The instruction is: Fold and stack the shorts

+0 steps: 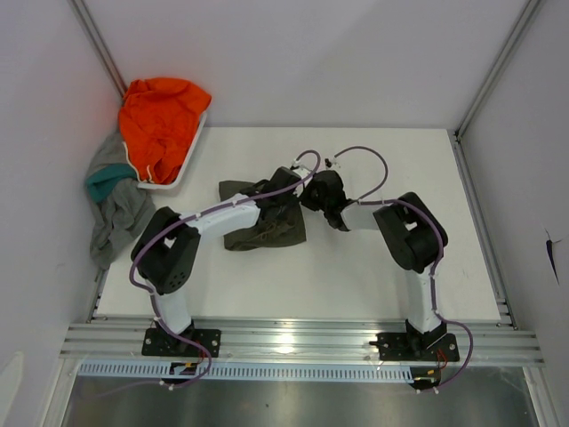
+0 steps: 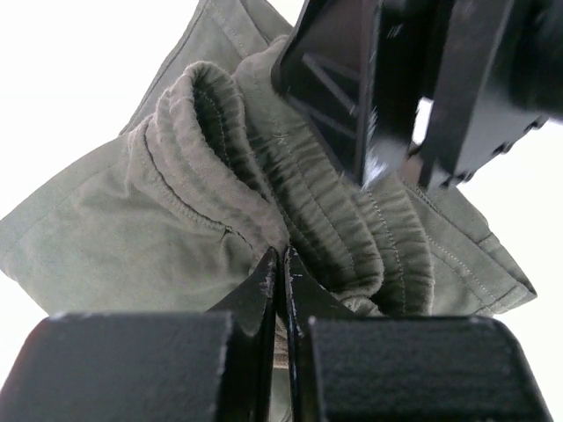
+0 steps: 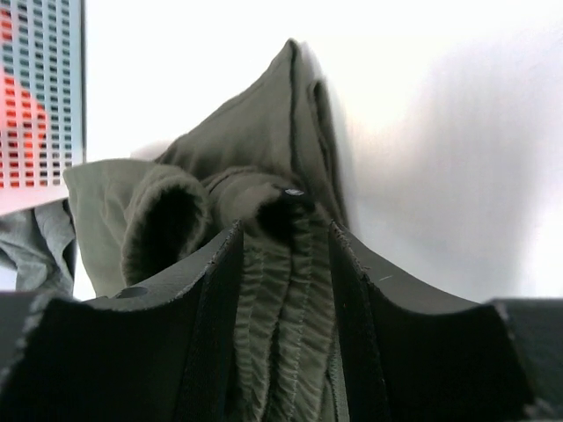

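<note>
The bunched side of the olive green shorts (image 1: 293, 220) is crowded by both grippers, so my left gripper should move back and my right gripper should pull the bunched layers (image 3: 283, 294).
The olive green shorts (image 1: 267, 224) lie crumpled in the middle of the white table. My left gripper (image 1: 286, 182) is shut on a thin fold next to the elastic waistband (image 2: 290, 185), with its tips (image 2: 283, 260) nearly touching. My right gripper (image 1: 316, 192) is just to the right of it, shut on the bunched waistband (image 3: 286, 290), which fills the gap between its fingers (image 3: 286, 230). The right gripper's body also shows in the left wrist view (image 2: 422, 88). The grey shorts (image 1: 120, 218) hang over the table's left edge; they also show in the right wrist view (image 3: 35, 251).
A white tray (image 1: 188, 160) at the back left holds the orange garment (image 1: 160, 120). The teal garment (image 1: 105, 182) lies beside it on the grey cloth. Walls and aluminium posts close in the table on three sides.
</note>
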You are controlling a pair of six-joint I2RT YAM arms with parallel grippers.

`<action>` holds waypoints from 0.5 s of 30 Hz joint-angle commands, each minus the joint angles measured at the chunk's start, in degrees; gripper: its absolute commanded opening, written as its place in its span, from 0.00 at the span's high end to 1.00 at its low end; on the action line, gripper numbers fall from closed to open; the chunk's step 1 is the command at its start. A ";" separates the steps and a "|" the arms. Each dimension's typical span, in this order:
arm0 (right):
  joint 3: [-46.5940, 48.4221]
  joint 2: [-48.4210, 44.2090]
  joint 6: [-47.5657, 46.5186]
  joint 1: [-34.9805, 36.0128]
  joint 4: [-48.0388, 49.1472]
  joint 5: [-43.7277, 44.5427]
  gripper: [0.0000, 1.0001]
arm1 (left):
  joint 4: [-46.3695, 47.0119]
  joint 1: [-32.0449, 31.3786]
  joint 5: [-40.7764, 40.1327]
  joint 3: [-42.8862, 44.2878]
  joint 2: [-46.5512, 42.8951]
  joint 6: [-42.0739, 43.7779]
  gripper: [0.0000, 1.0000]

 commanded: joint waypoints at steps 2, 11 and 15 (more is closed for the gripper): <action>-1.65 -4.67 -1.95 -1.59 -0.18 3.74 0.53 | 0.84 0.44 1.34 0.02 -4.05 -0.91 0.94; -5.70 -6.08 -2.12 -4.14 1.66 2.77 0.54 | 1.20 0.44 13.72 -2.35 -10.46 0.32 0.12; -6.93 -6.70 -2.47 -4.49 3.50 1.37 0.55 | 0.14 2.19 23.82 -2.36 -13.80 -0.29 0.10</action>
